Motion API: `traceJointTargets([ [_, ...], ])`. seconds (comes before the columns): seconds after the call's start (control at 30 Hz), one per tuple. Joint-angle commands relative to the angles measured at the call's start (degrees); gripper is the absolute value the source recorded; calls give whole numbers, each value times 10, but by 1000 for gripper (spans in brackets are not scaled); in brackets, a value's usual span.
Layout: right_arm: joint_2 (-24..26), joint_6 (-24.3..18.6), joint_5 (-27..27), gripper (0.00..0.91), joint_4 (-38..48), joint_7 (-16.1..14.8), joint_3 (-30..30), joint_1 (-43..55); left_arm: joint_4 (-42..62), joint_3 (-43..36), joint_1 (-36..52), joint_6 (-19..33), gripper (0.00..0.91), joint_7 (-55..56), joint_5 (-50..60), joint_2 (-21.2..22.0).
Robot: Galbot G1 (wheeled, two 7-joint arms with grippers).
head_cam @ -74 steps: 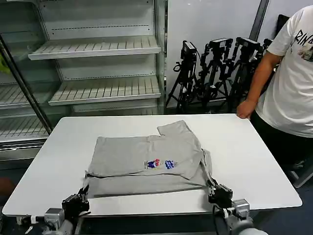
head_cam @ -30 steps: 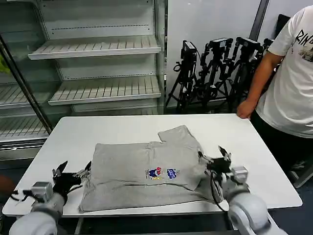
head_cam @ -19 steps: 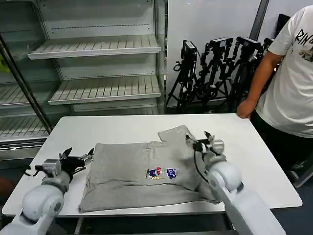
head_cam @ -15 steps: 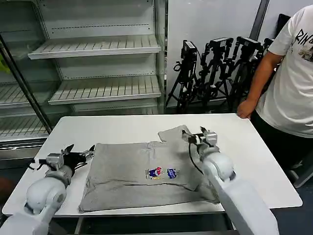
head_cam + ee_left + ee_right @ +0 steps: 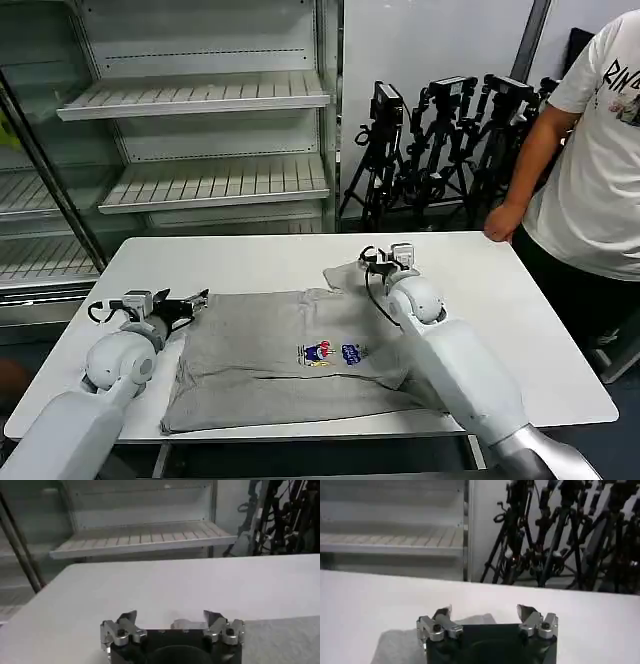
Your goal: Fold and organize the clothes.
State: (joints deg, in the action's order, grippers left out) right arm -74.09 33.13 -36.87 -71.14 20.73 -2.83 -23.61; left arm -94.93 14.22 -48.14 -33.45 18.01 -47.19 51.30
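Observation:
The T-shirt has loose wrinkles [image 5: 318,377] across it, so its far edge [image 5: 256,295] will fold over the chest print and the near hem will stay in place when the robot pulls.
The clothes are one light grey T-shirt [image 5: 300,350] lying flat on the white table [image 5: 520,330], chest print up and one short sleeve [image 5: 350,273] sticking out at its far right. My left gripper [image 5: 193,299] sits open at the shirt's far left corner, low over the table. In the left wrist view the left gripper [image 5: 170,618] holds nothing, and grey cloth [image 5: 280,640] lies beside it. My right gripper [image 5: 383,258] hovers open over the sleeve. The right wrist view has the right gripper [image 5: 484,612] with nothing between its fingers and the sleeve [image 5: 402,640] just below.
Open metal shelving [image 5: 200,100] stands behind the table on the left. A cluster of black tripods [image 5: 450,140] stands behind it on the right. Bare tabletop lies beyond the shirt and to its right.
Both arms have swung from the table's near edge along the shirt's sides to its far end. The shirt's near hem now lies flatter and lower on the table.

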Motion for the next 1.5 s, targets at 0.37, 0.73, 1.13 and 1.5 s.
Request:
traceJointTargets([
  [0.37, -16, 2, -32, 867, 89, -11, -16, 30, 46, -53, 34, 0, 615, -2, -33, 1],
  [0.73, -16, 2, -40, 0, 85, -18, -19, 28, 49, -51, 31, 0, 30, -6, -46, 1],
  [1.13, -21, -15, -45, 0, 71, -33, 0, 22, 42, -41, 29, 2, 30, -14, -60, 2],
  [1.5, -9, -85, -39, 0, 21, -51, 19, 9, -8, -8, 7, 3, 30, -18, -66, -12],
])
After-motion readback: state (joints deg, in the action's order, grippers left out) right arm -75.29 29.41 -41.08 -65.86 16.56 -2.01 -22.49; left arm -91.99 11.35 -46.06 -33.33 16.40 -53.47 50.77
